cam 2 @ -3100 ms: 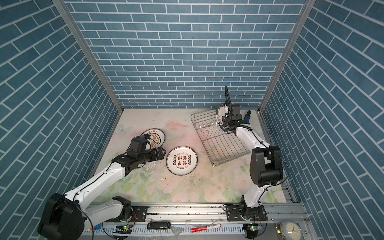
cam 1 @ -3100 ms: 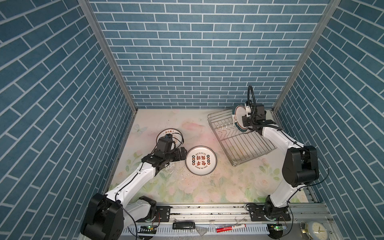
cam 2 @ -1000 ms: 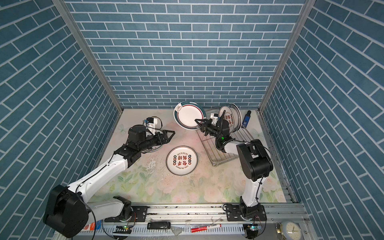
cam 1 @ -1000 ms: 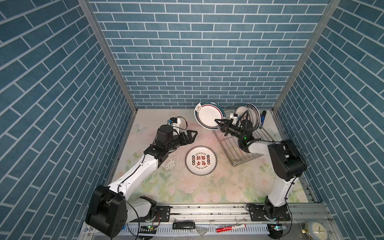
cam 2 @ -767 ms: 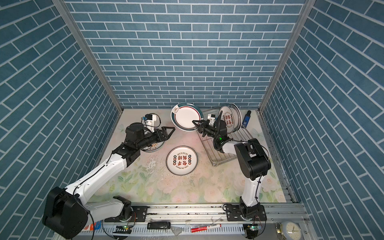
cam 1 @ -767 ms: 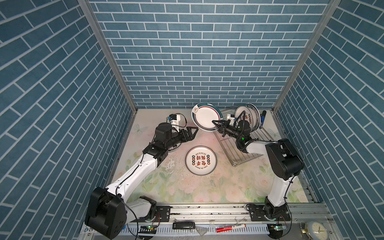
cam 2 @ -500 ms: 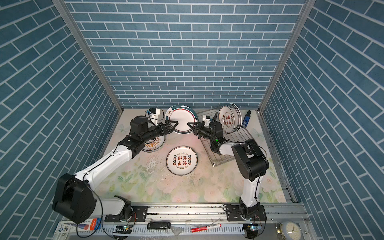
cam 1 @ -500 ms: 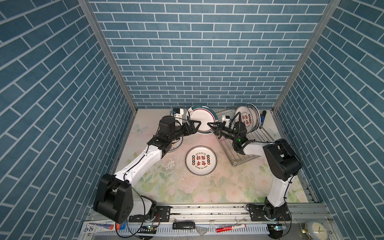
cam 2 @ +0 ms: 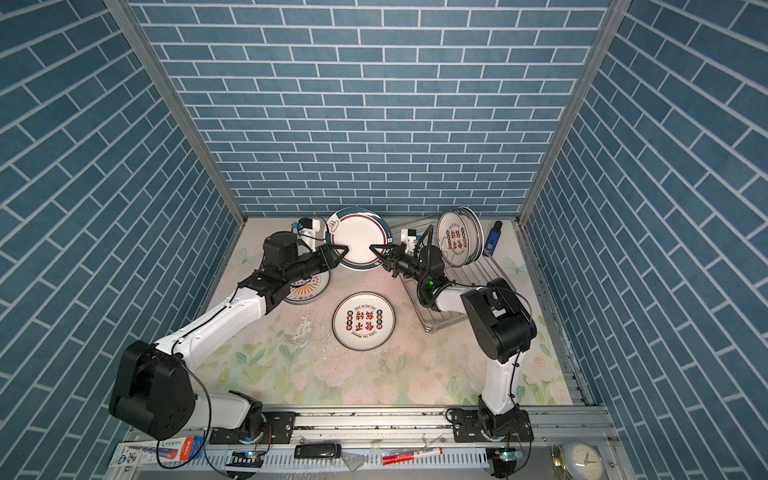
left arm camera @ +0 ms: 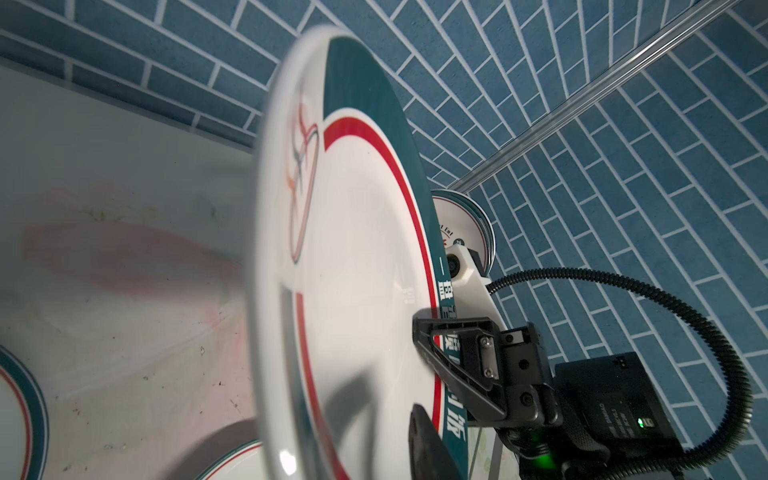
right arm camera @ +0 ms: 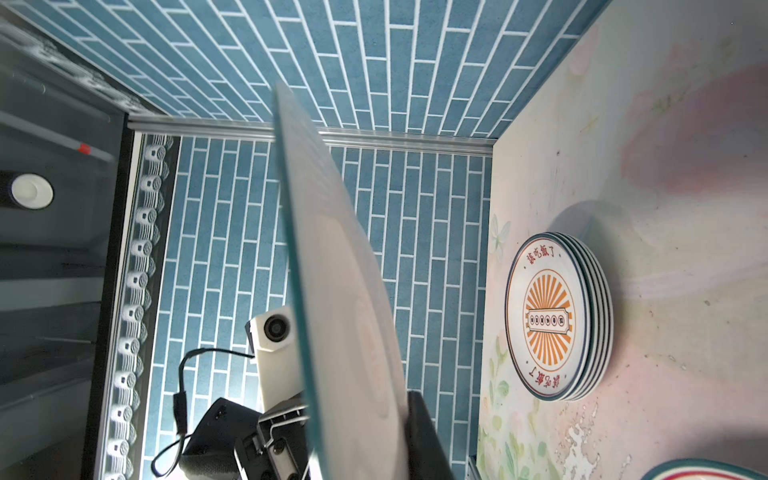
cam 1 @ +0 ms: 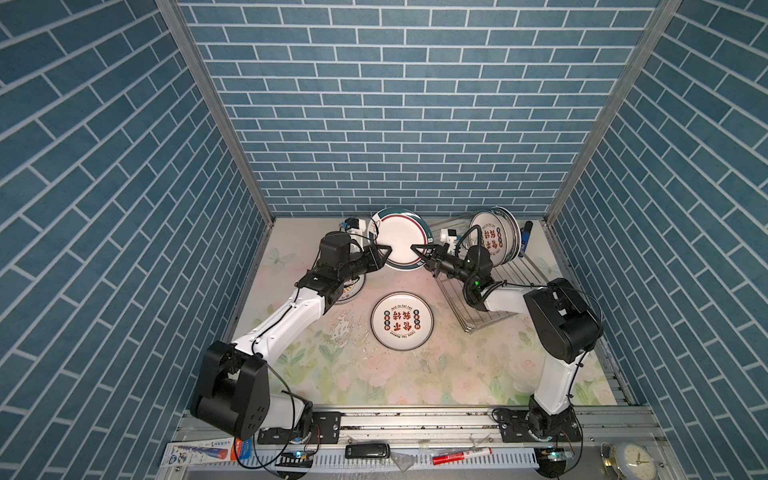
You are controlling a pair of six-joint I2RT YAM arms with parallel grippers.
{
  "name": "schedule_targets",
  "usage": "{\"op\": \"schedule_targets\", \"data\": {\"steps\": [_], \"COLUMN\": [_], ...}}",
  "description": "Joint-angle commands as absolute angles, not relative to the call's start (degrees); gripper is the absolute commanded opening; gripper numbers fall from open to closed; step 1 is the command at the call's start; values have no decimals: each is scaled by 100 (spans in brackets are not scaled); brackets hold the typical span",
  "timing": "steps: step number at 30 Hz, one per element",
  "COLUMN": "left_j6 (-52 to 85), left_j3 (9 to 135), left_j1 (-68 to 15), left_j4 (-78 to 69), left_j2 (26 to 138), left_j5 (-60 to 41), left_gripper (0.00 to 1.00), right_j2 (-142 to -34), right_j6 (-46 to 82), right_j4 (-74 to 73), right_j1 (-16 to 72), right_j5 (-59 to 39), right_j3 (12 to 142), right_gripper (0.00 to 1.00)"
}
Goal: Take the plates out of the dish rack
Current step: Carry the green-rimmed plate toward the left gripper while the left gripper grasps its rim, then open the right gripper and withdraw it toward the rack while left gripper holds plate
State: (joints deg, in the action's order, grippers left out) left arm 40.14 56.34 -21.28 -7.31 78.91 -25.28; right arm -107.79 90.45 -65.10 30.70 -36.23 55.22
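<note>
The teal plate's opposite rims are clamped by both grippers. My right gripper should open and move away before my left gripper sets the plate down on the red-character plate.
A white plate with a teal band and red ring hangs upright in the air at the back middle. My left gripper is shut on its left rim, one finger against the face. Gripping the opposite rim, my right gripper is shut too. The dish rack at the back right holds several upright plates printed with red characters.
A red-character plate lies flat mid-table. A stack with an orange sunburst on top sits under my left forearm. A small blue object stands by the back right corner. Tiled walls close three sides.
The right gripper carried the teal-banded plate leftward from the rack. My left arm rose from the stack to meet it, and its wide-open jaws closed on the plate's left rim.
</note>
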Motion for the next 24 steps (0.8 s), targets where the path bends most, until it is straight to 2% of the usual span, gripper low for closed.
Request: {"op": "schedule_targets", "data": {"steps": [1,4,6,8,13,14,16,18,19,24], "left_j6": [3700,3624,3603,3578,3379,3316,3205,3033,2923,2509], "left_j3": [5665,5719,5765,5799,5994,6035,6087,6181,6231,6532], "left_j1": [-2069,-2049,-2039,-2030,-1941,-1917,-1828,-1759,-1741,-1737], "left_j4": [-565,-376,-264,-201,233,356,584,922,1115,2220], "left_j2": [7649,7652,7671,7675,7555,7487,7282,7058,6911,6363], "left_j5": [-2542,-2521,-2516,-2542,-2487,-2444,-2369,-2186,-2019,-929], "left_gripper": [17,6,1,0,0,0,0,0,0,0], "right_j2": [-10677,-10623,-10585,-10543,-10335,-10260,-10064,-9790,-9601,-8670], "right_j6": [9059,8967,8901,8845,8453,8298,7907,7367,6958,4793], "right_j4": [-6718,-6654,-6605,-6537,-6001,-5790,-5240,-4404,-3701,60], "right_j1": [3101,3111,3120,3120,3111,3105,3082,3059,3050,3067], "right_j5": [-3679,-3704,-3722,-3737,-3841,-3864,-3888,-3911,-3840,-2617], "right_j3": [5405,5413,5419,5414,5530,5558,5633,5742,5832,6575], "right_gripper": [0,4,15,23,56,58,70,91,99,99]}}
